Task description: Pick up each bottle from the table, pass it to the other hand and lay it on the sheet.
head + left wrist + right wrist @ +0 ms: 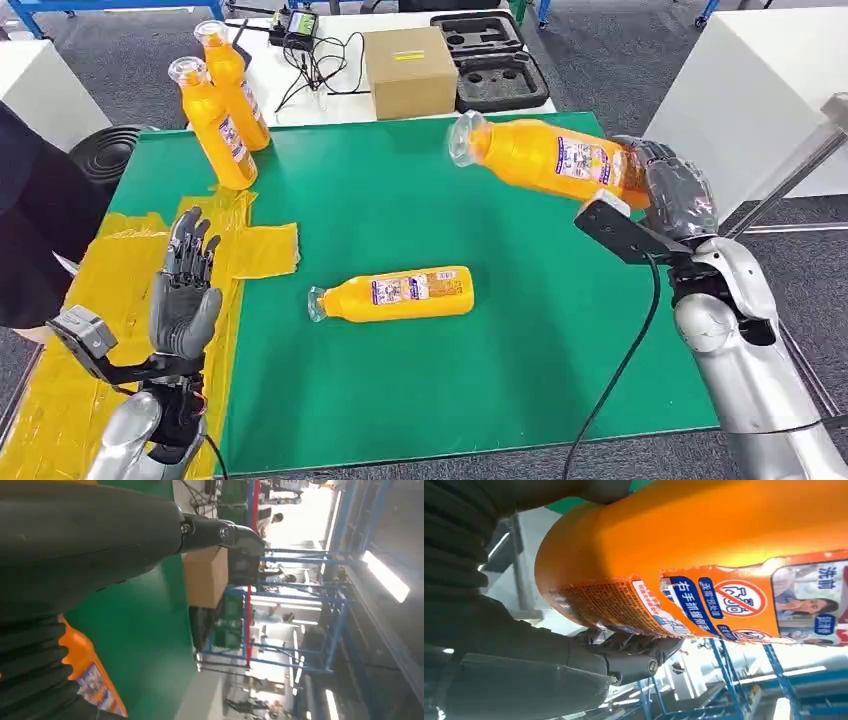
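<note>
The orange bottle (527, 152) is showing a label of small print panels (592, 163). I should expect its bigger front label, hidden behind, when my left gripper turns the bottle over.
My right hand (672, 185) grips an orange bottle (545, 153) by its base and holds it above the green table (560, 340), lying sideways with its clear cap toward the left. The right wrist view shows this bottle (704, 550) close up, with my fingers (634, 652) wrapped under it. A second orange bottle (398, 293) lies on its side at the table's middle. Two more orange bottles (212, 125) (236, 85) stand near the yellow sheet (110, 290) at the table's far left corner. My left hand (185, 290) hovers over the sheet, upright with its palm toward the head camera, fingers spread and holding nothing; its index finger (220, 532) juts out in the left wrist view.
A cardboard box (409, 70) and black foam trays (492, 55) stand beyond the table's far edge, with cables and a charger (300, 28). A person in dark clothing (35, 220) stands at the left beside the sheet. A white block (750, 90) sits at the right.
</note>
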Controlling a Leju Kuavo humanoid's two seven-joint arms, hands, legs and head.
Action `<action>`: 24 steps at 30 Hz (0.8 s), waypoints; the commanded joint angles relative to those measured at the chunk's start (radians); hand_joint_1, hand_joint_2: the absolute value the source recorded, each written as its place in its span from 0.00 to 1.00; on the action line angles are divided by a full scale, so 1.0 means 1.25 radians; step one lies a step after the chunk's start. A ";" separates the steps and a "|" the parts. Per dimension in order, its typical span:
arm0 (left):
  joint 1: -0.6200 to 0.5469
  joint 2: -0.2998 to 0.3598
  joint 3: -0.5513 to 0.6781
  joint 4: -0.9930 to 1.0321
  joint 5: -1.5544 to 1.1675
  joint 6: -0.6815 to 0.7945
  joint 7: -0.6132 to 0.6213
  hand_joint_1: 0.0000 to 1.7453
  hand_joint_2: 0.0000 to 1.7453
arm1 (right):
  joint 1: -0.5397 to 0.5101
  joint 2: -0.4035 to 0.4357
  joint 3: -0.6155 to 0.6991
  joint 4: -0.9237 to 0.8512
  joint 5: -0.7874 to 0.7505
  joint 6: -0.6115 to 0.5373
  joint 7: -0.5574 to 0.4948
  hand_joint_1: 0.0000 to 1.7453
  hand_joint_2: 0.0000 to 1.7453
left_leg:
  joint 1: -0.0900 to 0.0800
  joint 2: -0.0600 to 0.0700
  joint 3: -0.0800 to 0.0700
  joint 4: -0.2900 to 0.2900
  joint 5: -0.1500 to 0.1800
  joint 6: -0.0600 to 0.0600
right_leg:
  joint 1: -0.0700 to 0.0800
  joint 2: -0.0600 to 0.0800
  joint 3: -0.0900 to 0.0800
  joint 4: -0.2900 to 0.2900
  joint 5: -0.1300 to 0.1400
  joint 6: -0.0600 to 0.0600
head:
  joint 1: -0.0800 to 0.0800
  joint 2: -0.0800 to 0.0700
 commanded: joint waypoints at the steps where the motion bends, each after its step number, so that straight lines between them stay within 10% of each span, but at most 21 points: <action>1: -0.055 -0.026 -0.085 0.038 0.068 -0.045 0.022 0.00 1.00 | -0.114 0.108 0.089 0.069 -0.003 0.008 0.020 1.00 1.00 | 0.000 0.003 0.002 0.000 -0.001 -0.001 | 0.000 0.002 0.001 0.000 0.000 -0.001 | 0.000 0.000; 9: -0.123 -0.063 -0.188 0.058 0.175 -0.060 0.055 0.00 1.00 | -0.226 0.291 0.123 0.278 -0.017 0.002 0.074 1.00 1.00 | 0.000 0.007 0.004 0.000 0.000 -0.002 | 0.000 0.003 0.001 0.001 0.001 -0.002 | 0.000 0.000; 24: -0.112 -0.080 -0.167 0.010 0.177 0.028 0.032 0.00 1.00 | -0.157 0.392 0.199 0.239 -0.008 0.001 0.064 1.00 1.00 | 0.001 0.006 0.003 -0.001 0.000 -0.003 | 0.001 0.004 0.001 0.001 0.001 -0.004 | 0.000 0.000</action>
